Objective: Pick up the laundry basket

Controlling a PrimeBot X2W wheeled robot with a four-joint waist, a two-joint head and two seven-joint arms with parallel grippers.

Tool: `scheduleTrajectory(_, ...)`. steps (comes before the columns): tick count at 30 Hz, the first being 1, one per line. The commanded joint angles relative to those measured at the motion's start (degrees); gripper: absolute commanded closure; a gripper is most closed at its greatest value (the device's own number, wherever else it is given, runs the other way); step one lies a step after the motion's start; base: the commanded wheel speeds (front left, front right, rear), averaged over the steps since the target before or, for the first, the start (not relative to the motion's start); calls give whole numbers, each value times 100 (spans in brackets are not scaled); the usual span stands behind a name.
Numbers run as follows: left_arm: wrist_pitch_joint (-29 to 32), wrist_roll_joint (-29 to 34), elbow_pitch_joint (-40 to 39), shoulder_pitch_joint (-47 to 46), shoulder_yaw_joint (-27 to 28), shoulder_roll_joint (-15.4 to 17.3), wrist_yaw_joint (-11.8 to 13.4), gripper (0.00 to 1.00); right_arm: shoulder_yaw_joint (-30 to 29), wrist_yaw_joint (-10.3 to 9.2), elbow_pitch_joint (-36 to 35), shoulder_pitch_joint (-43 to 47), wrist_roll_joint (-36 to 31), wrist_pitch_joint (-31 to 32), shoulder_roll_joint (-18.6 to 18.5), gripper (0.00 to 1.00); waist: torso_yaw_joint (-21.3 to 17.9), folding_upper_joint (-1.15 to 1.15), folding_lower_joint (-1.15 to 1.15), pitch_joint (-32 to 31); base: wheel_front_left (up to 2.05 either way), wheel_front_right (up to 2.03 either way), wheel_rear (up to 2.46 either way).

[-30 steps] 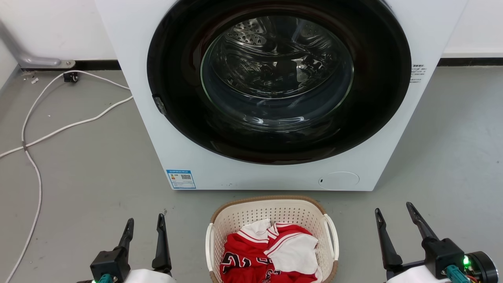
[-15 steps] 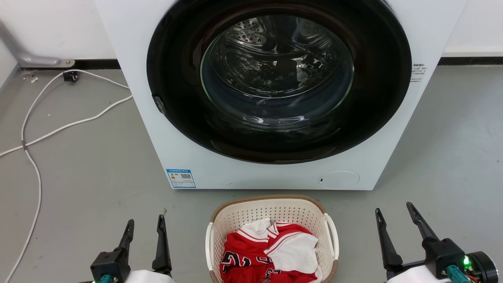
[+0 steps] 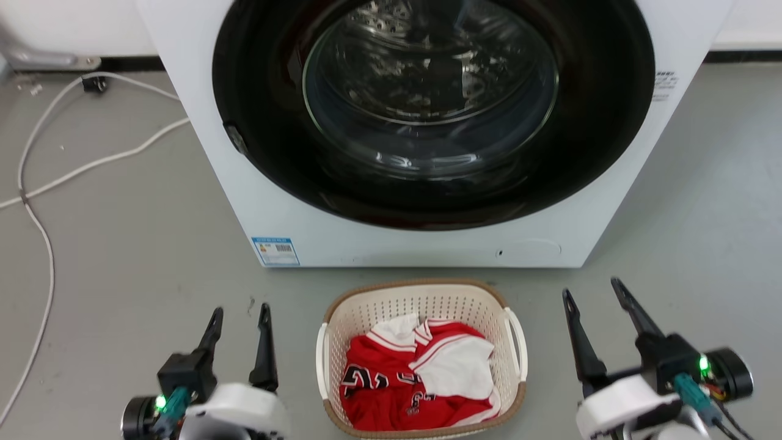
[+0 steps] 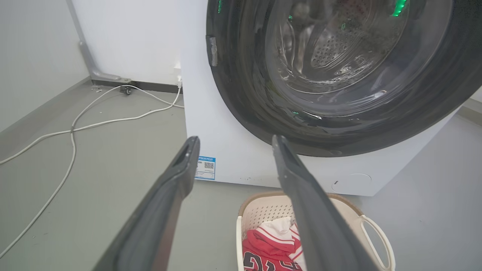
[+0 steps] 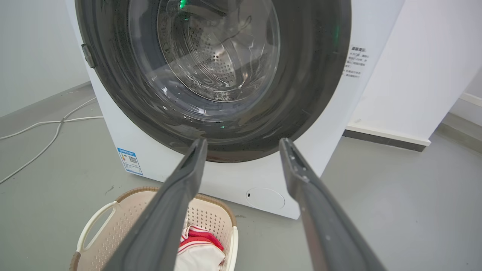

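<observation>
The white handle (image 3: 321, 362) joins the laundry basket's brown rim at the handle's ends (image 3: 327, 403). The handle should stay fixed in line when I lift the laundry basket.
The laundry basket (image 3: 366, 318) stands on the grey floor just in front of the washing machine, cream-white and perforated with a brown rim and white side handles. Red and white clothes (image 3: 415, 379) lie inside it. My left gripper (image 3: 240, 313) is open to the basket's left, apart from it. My right gripper (image 3: 594, 290) is open to its right, also apart. The left wrist view has the basket (image 4: 260, 210) low and right of my left gripper (image 4: 234, 140). In the right wrist view the basket (image 5: 116, 222) sits low and left of my right gripper (image 5: 243, 142).
A white washing machine (image 3: 256, 208) with a closed dark round door (image 3: 427, 110) rises right behind the basket. White cables (image 3: 91, 162) trail over the floor at the left toward the wall. Bare grey floor lies on both sides of the basket.
The head view has shifted, so the basket and machine sit higher and closer in the picture. Both grippers now show more of their wrists and stay open beside the basket.
</observation>
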Motion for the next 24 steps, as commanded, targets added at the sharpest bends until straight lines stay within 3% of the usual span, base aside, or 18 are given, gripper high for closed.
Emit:
scheduleTrajectory(1,-16,70,106,-203,-40,10,-50,0,50,-4,14,-203,-42,-14,-12,0,4,0,0,231,0,0,0)
scheduleTrajectory(13,-16,246,1351,-1638,-224,10,-351,0,238,-4,891,-1523,-422,-14,-12,0,34,0,0,1691,0,0,0)
scheduleTrajectory(24,-16,356,2404,-2713,-328,10,-427,0,127,-4,1787,-2518,-748,-14,-11,0,65,0,0,2831,0,0,0)
